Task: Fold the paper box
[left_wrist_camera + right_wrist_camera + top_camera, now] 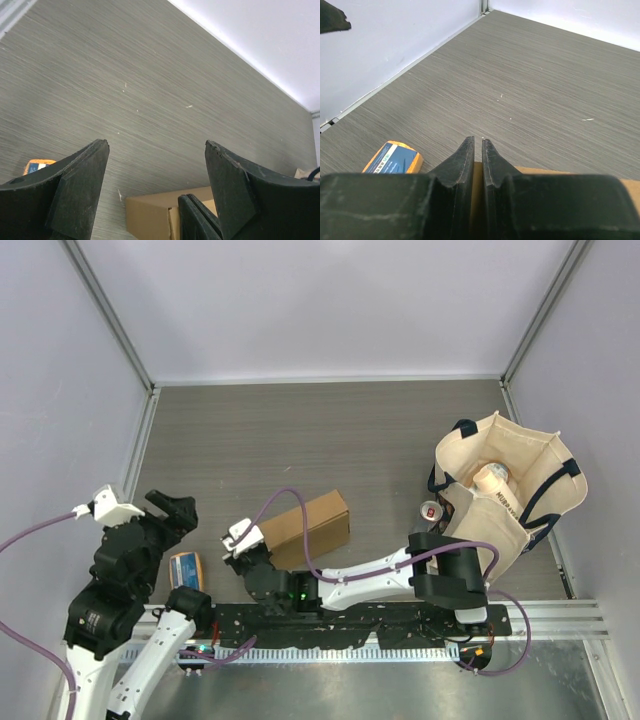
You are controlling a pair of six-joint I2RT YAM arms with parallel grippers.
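The paper box (314, 527) has my right gripper reaching across it to the box's end beside my left gripper, so my right gripper should back away and my left gripper should pinch that end (277, 552).
The paper box (315, 525) is a closed brown cardboard block lying flat near the front middle of the table. It also shows low in the left wrist view (150, 217). My right gripper (241, 544) reaches across from the right to the box's left end. In its own view the right gripper (475, 141) has its fingers almost together, with a thin strip of the box's cardboard (545, 172) in the slit between them. My left gripper (178, 510) hangs left of the box, apart from it. Its jaws (156, 142) stand wide open with nothing between them.
An orange-and-blue packet (187, 568) lies on the table between the left arm and the box. A beige tote bag (510, 490) with dark handles stands at the right, with a small can (431, 509) beside it. White walls close off the back and sides.
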